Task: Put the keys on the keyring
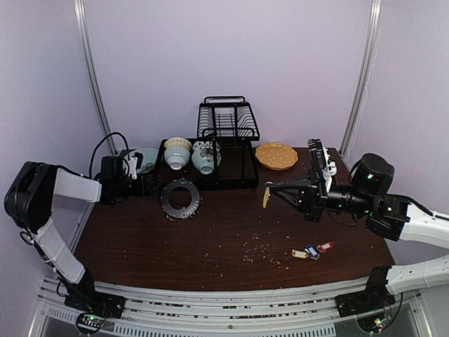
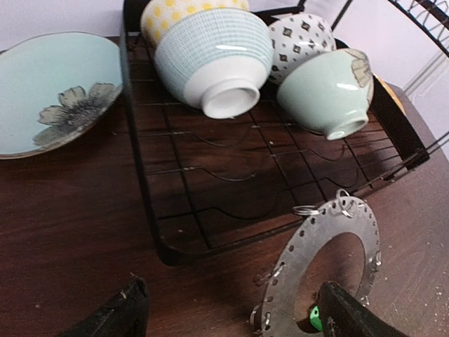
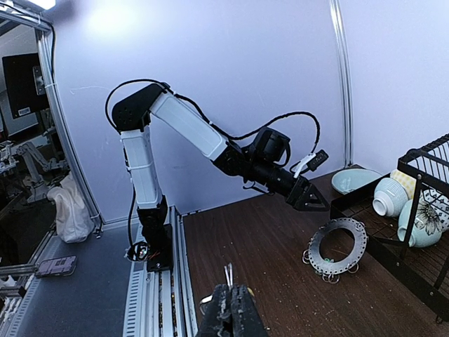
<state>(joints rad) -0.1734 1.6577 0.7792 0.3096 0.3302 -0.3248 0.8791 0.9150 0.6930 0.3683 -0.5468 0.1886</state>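
The keyring's near rim [image 2: 279, 300] is still just ahead of my left gripper's open fingers. I should carry on moving toward that rim [image 1: 166, 200] until it is inside them, then close.
The keyring [image 1: 180, 199] is a flat grey ring lying just in front of the black rack; it also shows in the left wrist view [image 2: 330, 253] and the right wrist view [image 3: 337, 245]. A green tag [image 2: 315, 319] peeks out at its inner edge. My left gripper [image 1: 153, 184] [image 2: 231, 319] is open, low beside the ring's left side, holding nothing. My right gripper [image 1: 269, 196] [image 3: 230, 309] is shut on a key with a yellow tag [image 1: 266, 197], raised above the table. Three more keys [image 1: 312, 250], tagged yellow, blue and red, lie near the right front.
A black rack tray [image 1: 235, 179] holds four overturned bowls [image 1: 177, 152] [image 1: 205, 156]. Behind it stands a wire dish rack [image 1: 228, 119]. A teal plate [image 1: 145, 158] sits at the back left, an orange scalloped plate [image 1: 276, 155] at the back right. Crumbs [image 1: 259, 246] dot the table.
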